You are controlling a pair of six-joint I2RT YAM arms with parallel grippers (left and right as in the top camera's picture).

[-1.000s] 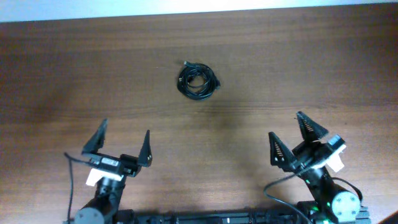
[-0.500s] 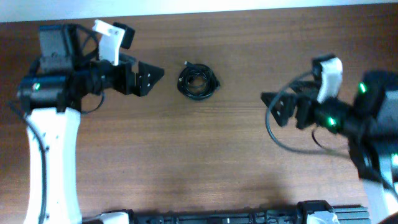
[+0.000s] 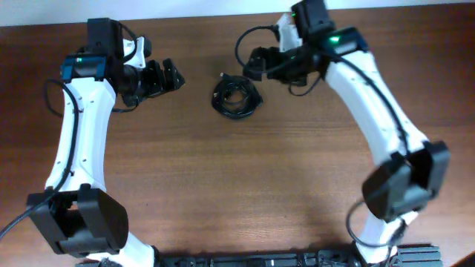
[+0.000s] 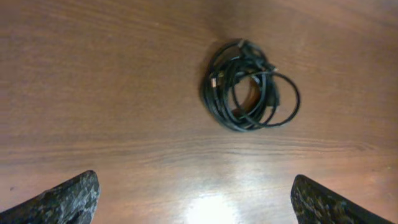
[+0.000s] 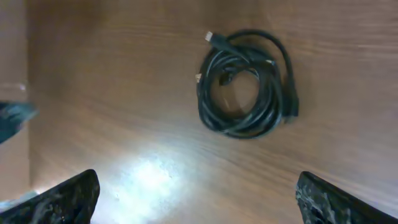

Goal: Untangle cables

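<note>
The cables will come loose into wide, trailing loops when I pull with my right gripper, because a slack loop sticks out from the coiled bundle.
The cables lie as one small coiled black bundle on the brown wooden table, with small plug ends sticking out. The bundle also shows in the left wrist view and in the right wrist view. My left gripper is open and empty, above the table to the left of the bundle. My right gripper is open and empty, just up and right of the bundle. In both wrist views the fingertips are wide apart with bare wood between them.
The table's far edge runs along the top of the overhead view. The white arm links reach over the left and right sides of the table. Thick black wires hang from the arms.
Both arms have swung up from the near edge and in toward the coiled bundle, one on each side. The bundle has not moved.
</note>
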